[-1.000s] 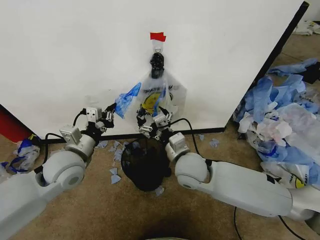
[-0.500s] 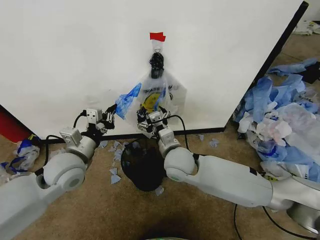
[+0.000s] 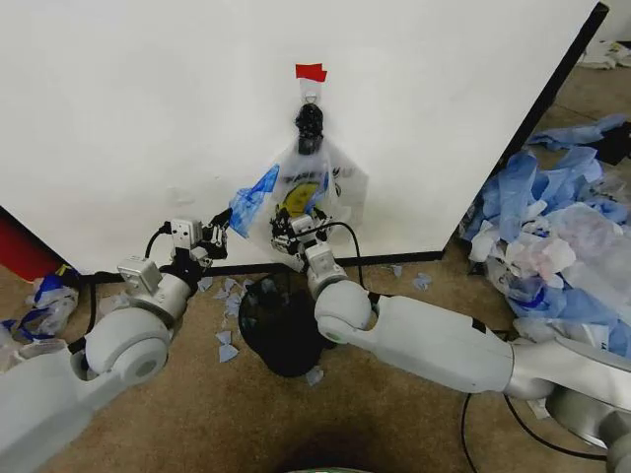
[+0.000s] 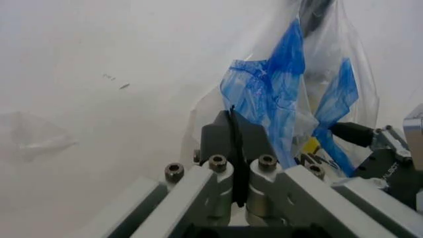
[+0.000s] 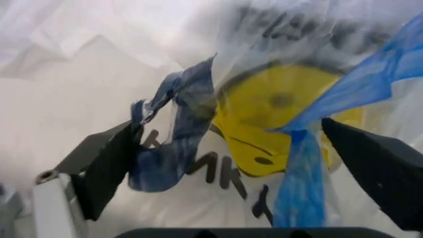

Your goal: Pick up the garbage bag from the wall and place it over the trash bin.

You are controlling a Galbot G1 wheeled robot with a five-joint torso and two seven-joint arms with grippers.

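I expect another bag to stay on the hook when I pull the garbage bag (image 3: 264,207) away, because a pale printed layer (image 3: 348,182) spreads behind the blue patches.
The garbage bag (image 3: 314,182) hangs from a hook on the wall (image 3: 148,99), under a strip of red tape (image 3: 311,72). It is translucent white with a yellow smiley face and blue patches. My left gripper (image 3: 222,219) is shut on the bag's blue left corner (image 3: 251,200), which is drawn out to the left. In the left wrist view its fingers (image 4: 233,119) press together beside the blue plastic (image 4: 271,94). My right gripper (image 3: 296,229) is at the bag's lower edge, open, with the smiley print (image 5: 271,124) between its wide-apart fingers (image 5: 106,168). The black trash bin (image 3: 286,330) stands on the floor just below.
Torn blue and white plastic scraps (image 3: 229,296) lie around the bin on the brown carpet. A large heap of bags (image 3: 562,236) fills the right side. The wall's black baseboard (image 3: 414,258) runs behind the bin. A red object (image 3: 20,251) stands at far left.
My right arm has reached forward, carrying its gripper up to the bag's lower part. The left gripper has stayed at the blue corner.
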